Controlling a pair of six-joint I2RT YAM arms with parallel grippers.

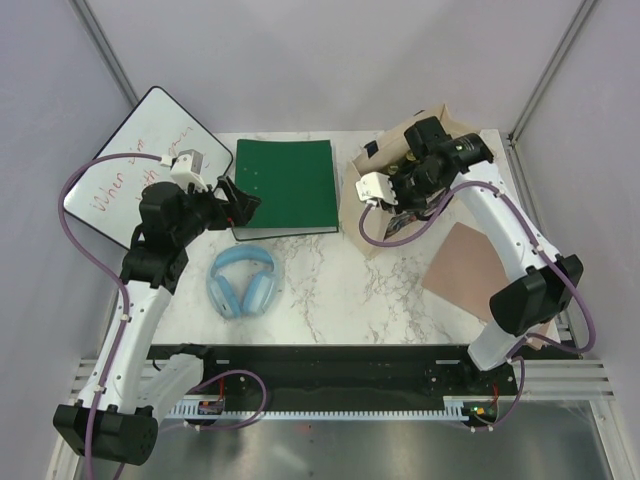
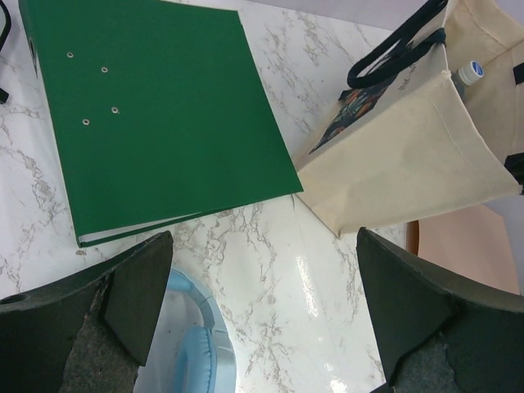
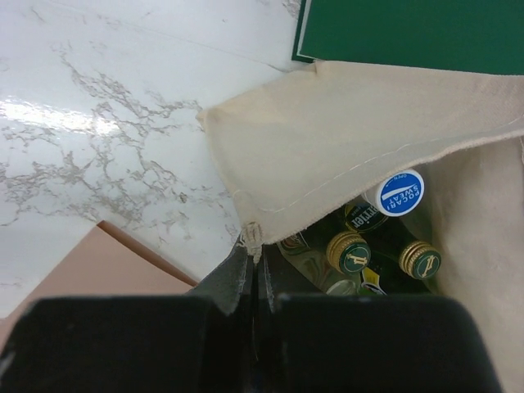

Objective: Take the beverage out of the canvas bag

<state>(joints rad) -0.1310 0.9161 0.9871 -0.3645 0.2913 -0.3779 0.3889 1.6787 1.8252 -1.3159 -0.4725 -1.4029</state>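
My right gripper is closed on the bag rim's seamed corner (image 3: 251, 232), away from the bottles. I should keep pulling until the bag's opening (image 3: 381, 246) is wide open, then let go.
The beige canvas bag (image 1: 354, 213) stands at the table's back right with its mouth open; the left wrist view shows its side (image 2: 409, 155) and black handles. Inside it, in the right wrist view, is a bottle with a blue and white cap (image 3: 395, 192) beside two green bottles with gold caps (image 3: 348, 251). My right gripper (image 3: 252, 254) is shut on the seamed corner of the bag's rim (image 3: 360, 139), above the bag in the top view (image 1: 402, 188). My left gripper (image 1: 245, 200) hangs open over the green binder's left edge, left of the bag, holding nothing.
A green binder (image 1: 285, 187) lies flat between the two grippers. Light blue headphones (image 1: 242, 281) lie in front of it. A whiteboard (image 1: 130, 165) leans off the table's left side. A pinkish-brown mat (image 1: 465, 262) lies near the right arm.
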